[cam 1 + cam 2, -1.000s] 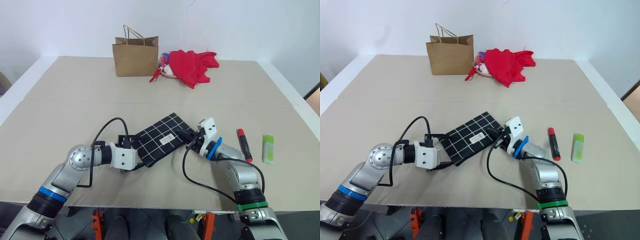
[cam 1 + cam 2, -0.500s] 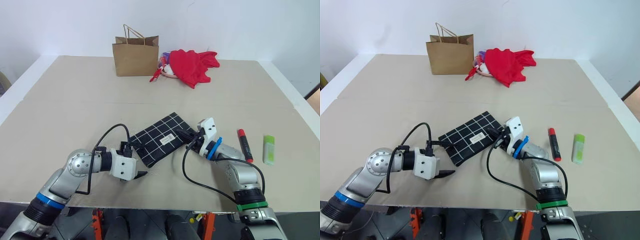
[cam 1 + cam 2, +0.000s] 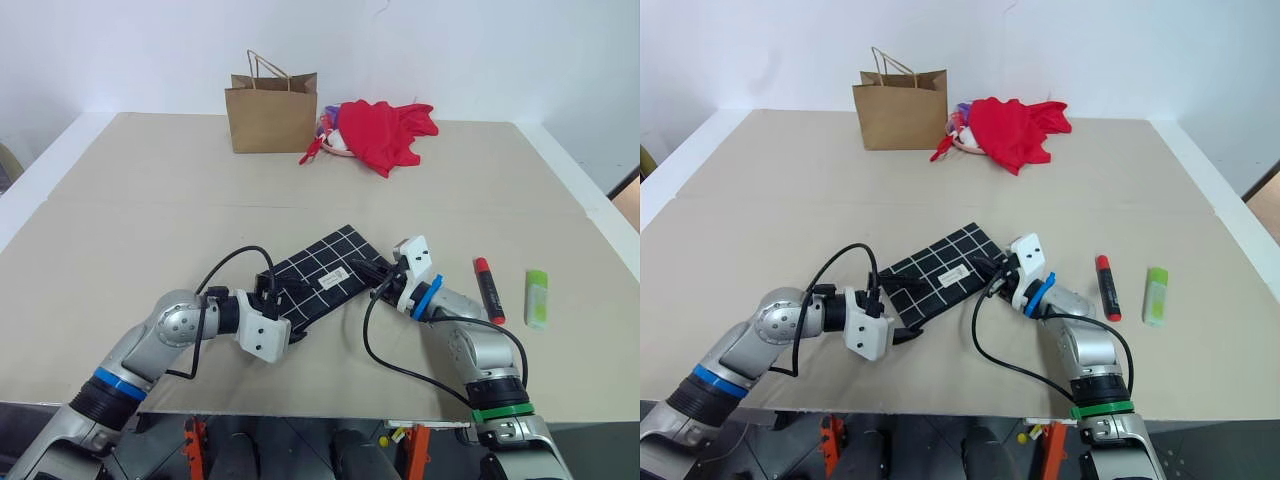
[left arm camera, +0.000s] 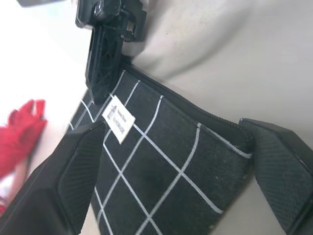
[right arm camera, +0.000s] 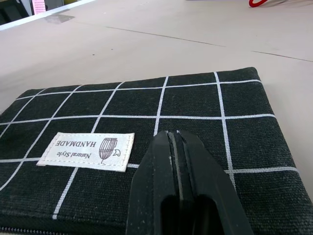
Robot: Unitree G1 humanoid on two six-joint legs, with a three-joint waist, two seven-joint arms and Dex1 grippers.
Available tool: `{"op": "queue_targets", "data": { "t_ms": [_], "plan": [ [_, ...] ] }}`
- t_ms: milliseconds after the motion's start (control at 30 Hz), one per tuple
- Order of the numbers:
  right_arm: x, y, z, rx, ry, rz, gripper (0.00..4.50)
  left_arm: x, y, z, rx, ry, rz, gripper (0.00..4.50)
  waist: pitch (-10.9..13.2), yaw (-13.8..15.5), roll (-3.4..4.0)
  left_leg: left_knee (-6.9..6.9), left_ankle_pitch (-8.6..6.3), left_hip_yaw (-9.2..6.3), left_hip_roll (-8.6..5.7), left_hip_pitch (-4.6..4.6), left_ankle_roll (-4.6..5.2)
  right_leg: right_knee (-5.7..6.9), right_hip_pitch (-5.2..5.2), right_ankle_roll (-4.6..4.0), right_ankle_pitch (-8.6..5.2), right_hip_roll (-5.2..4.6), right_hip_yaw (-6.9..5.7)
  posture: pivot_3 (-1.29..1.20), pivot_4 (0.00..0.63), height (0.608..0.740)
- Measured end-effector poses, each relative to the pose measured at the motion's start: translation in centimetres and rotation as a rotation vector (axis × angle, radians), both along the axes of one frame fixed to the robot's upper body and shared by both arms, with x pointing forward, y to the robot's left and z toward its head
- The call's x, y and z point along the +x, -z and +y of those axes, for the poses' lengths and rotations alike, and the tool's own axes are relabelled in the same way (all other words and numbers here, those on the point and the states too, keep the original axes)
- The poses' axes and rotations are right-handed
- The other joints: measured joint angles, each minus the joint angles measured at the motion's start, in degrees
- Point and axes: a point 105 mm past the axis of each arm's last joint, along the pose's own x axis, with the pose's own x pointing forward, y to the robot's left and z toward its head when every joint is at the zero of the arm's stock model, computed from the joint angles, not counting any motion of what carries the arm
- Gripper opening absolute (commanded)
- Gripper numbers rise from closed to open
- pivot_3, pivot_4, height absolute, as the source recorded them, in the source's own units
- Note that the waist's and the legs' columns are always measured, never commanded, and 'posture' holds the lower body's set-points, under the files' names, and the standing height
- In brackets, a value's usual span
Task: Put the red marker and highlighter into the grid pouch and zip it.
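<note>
My right gripper will need to pull the zip (image 4: 193,108) before the grid pouch (image 3: 326,276) can take the red marker, because the zip along the pouch's long near side is still closed.
The grid pouch (image 3: 318,277), black with white lines and a small white label, lies flat at the table's front middle. My left gripper (image 4: 171,125) is open at the pouch's near left end, its fingers (image 4: 80,161) spread to either side of that corner. My right gripper (image 3: 372,274) is shut with its tips at the pouch's right end, above the label (image 5: 88,149). It pinches nothing there, but rests on top of the pouch. The red marker (image 3: 488,290) and the light green highlighter (image 3: 537,297) lie side by side on the table, right of my right arm.
A brown paper bag (image 3: 272,112) stands at the back of the table, with a heap of red cloth (image 3: 385,130) beside it on the right. The table's (image 3: 140,200) edges run along the left and right sides.
My left gripper left the pouch's left end, dipped toward the table's front edge, then came back to the pouch's near left corner with its wrist rolled. The right arm has kept still.
</note>
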Motion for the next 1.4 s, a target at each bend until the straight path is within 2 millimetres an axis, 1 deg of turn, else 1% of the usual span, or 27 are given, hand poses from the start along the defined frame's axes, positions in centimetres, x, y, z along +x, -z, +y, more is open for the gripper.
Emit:
{"op": "queue_targets", "data": {
  "t_ms": [267,333,367,400,433,500,533,567,600,633,733,833,933,1033,1100,1133,1200,1233,1267,1300,1367,1400],
  "plan": [
    [-0.2,-0.2,0.2,0.000,-0.008,-0.009,0.02,0.7,0.3,0.3,0.012,0.050,-0.053,4.50,0.0,0.0,0.03,0.00,0.21,0.01,0.00,0.05,0.27,0.00,0.03,0.12,0.17,0.00,0.00,0.00,0.150,0.740],
    [-0.3,-0.2,0.2,0.001,-0.009,-0.008,0.00,1.0,0.3,0.3,0.019,0.059,-0.053,3.98,0.0,0.0,0.06,0.00,0.30,0.02,-0.01,0.09,0.33,0.00,0.06,0.08,0.21,0.00,0.00,0.00,0.150,0.740],
    [-0.3,-0.2,0.2,0.001,-0.011,-0.008,0.00,1.1,0.5,0.3,0.026,0.058,-0.045,3.58,0.0,0.0,0.07,0.00,0.34,0.03,-0.01,0.11,0.34,0.00,0.06,0.01,0.22,0.00,0.01,0.00,0.150,0.740],
    [-0.3,-0.2,0.3,0.000,-0.013,-0.008,0.00,1.3,0.8,0.4,0.029,0.053,-0.034,3.40,0.0,0.0,0.07,0.00,0.38,0.04,-0.01,0.12,0.38,0.00,0.06,-0.05,0.22,0.00,0.01,0.00,0.150,0.740],
    [-0.3,-0.1,0.2,0.000,-0.012,-0.007,0.00,1.5,1.1,0.5,0.032,0.047,-0.022,2.66,0.0,0.0,0.07,0.00,0.44,0.04,-0.01,0.12,0.45,0.00,0.06,-0.10,0.25,0.00,0.01,0.00,0.150,0.740],
    [-0.4,0.0,0.2,0.000,-0.013,-0.004,0.00,1.7,1.4,0.7,0.041,0.037,-0.007,1.71,0.0,-0.1,0.07,-0.01,0.53,0.05,-0.01,0.12,0.55,0.00,0.03,-0.14,0.33,0.00,0.01,0.00,0.150,0.740],
    [-0.4,0.1,0.2,0.000,-0.012,-0.002,0.00,2.0,1.6,0.9,0.043,0.023,0.013,1.13,0.0,-0.1,0.07,-0.01,0.57,0.05,-0.01,0.12,0.59,0.00,0.02,-0.16,0.36,0.00,0.01,0.00,0.150,0.740],
    [-0.4,0.1,0.2,0.000,-0.012,0.000,0.00,2.1,1.6,0.9,0.039,0.013,0.024,0.79,0.0,-0.1,0.07,-0.01,0.58,0.05,-0.01,0.12,0.60,0.00,0.02,-0.16,0.37,0.00,0.01,0.00,0.150,0.740],
    [-0.5,0.2,0.1,-0.001,-0.012,0.001,0.00,2.6,1.1,1.0,0.017,-0.014,0.048,0.15,0.0,-0.1,0.08,-0.02,0.59,0.07,-0.01,0.12,0.60,0.00,0.02,-0.16,0.37,0.00,0.01,0.00,0.150,0.740],
    [-0.5,0.2,0.1,-0.001,-0.012,0.001,0.00,2.8,0.9,1.0,0.005,-0.026,0.060,0.07,-0.1,-0.1,0.10,-0.02,0.60,0.08,-0.01,0.12,0.60,0.00,0.02,-0.15,0.37,0.00,0.01,0.00,0.150,0.740],
    [-0.5,0.2,0.1,-0.002,-0.011,0.001,0.00,3.0,0.9,0.9,-0.007,-0.052,0.121,0.07,-0.1,-0.1,0.13,-0.09,0.59,0.08,-0.01,0.08,0.60,0.00,-0.01,-0.11,0.34,0.00,0.01,0.00,0.150,0.740],
    [-0.5,0.2,0.1,-0.002,-0.013,0.001,0.00,3.1,0.9,0.8,-0.014,-0.065,0.158,0.07,-0.1,-0.1,0.13,-0.16,0.59,0.08,-0.01,0.00,0.60,0.00,-0.09,0.12,0.39,0.00,0.01,0.00,0.150,0.740],
    [-0.5,0.1,0.1,-0.002,-0.014,0.000,0.00,3.2,0.8,0.8,-0.028,-0.079,0.188,0.07,-0.1,0.0,0.14,-0.18,0.58,0.06,-0.03,-0.11,0.59,0.00,-0.17,0.16,0.35,0.00,0.00,0.00,0.150,0.740],
    [-0.5,-0.1,0.2,-0.001,-0.016,-0.013,0.00,3.3,0.3,1.2,-0.099,-0.114,0.277,0.07,0.0,0.0,0.15,-0.20,0.56,0.05,-0.03,-0.19,0.60,-0.01,-0.25,0.18,0.32,0.00,0.00,0.00,0.150,0.740],
    [-0.5,-0.4,0.1,-0.002,-0.017,-0.025,0.63,3.3,-0.1,1.4,-0.140,-0.127,0.319,0.00,0.0,-0.1,0.16,-0.24,0.56,0.04,-0.03,-0.20,0.60,-0.01,-0.28,0.18,0.31,0.00,0.00,0.00,0.150,0.740],
    [-0.7,-1.3,0.1,-0.003,-0.030,-0.060,0.85,3.0,-0.8,1.6,-0.200,-0.123,0.383,0.00,0.0,-0.1,0.20,-0.28,0.55,0.04,-0.03,-0.26,0.60,0.00,-0.37,0.16,0.29,0.00,0.00,0.00,0.150,0.740],
    [-1.1,-3.2,-0.3,0.001,-0.049,-0.129,1.79,2.5,-1.7,1.7,-0.255,-0.098,0.441,0.00,0.0,0.0,0.25,-0.28,0.55,0.02,-0.03,-0.45,0.60,0.00,-0.55,0.17,0.29,0.00,-0.02,0.00,0.150,0.740],
    [-1.5,-4.6,-0.9,0.002,-0.059,-0.180,2.24,2.2,-2.3,1.8,-0.284,-0.086,0.472,0.00,0.0,0.0,0.25,-0.28,0.55,-0.01,-0.04,-0.53,0.60,-0.01,-0.61,0.19,0.28,0.00,-0.04,0.00,0.150,0.740],
    [-1.9,-5.7,-1.4,0.002,-0.061,-0.217,2.82,2.0,-2.7,2.0,-0.305,-0.077,0.491,0.00,0.0,0.0,0.25,-0.28,0.55,-0.03,-0.04,-0.53,0.60,-0.01,-0.60,0.20,0.26,0.00,-0.06,0.00,0.150,0.740],
    [-2.6,-6.9,-2.3,-0.003,-0.066,-0.265,3.29,1.8,-3.4,2.2,-0.328,-0.064,0.514,0.00,0.0,0.2,0.25,-0.29,0.54,-0.07,-0.05,-0.55,0.61,-0.01,-0.59,0.19,0.22,0.00,-0.10,0.00,0.150,0.740],
    [-3.5,-7.6,-3.4,-0.009,-0.068,-0.298,4.15,1.5,-4.2,2.5,-0.344,-0.052,0.532,0.00,0.0,0.3,0.24,-0.29,0.51,-0.15,-0.06,-0.54,0.62,-0.01,-0.56,0.14,0.16,-0.01,-0.18,0.00,0.150,0.740],
    [-4.0,-7.5,-4.1,-0.013,-0.063,-0.303,4.34,1.3,-4.4,2.6,-0.345,-0.044,0.541,0.00,0.0,0.3,0.24,-0.29,0.51,-0.18,-0.06,-0.54,0.63,-0.01,-0.55,0.13,0.15,-0.01,-0.21,0.00,0.150,0.740]
  ]
}}
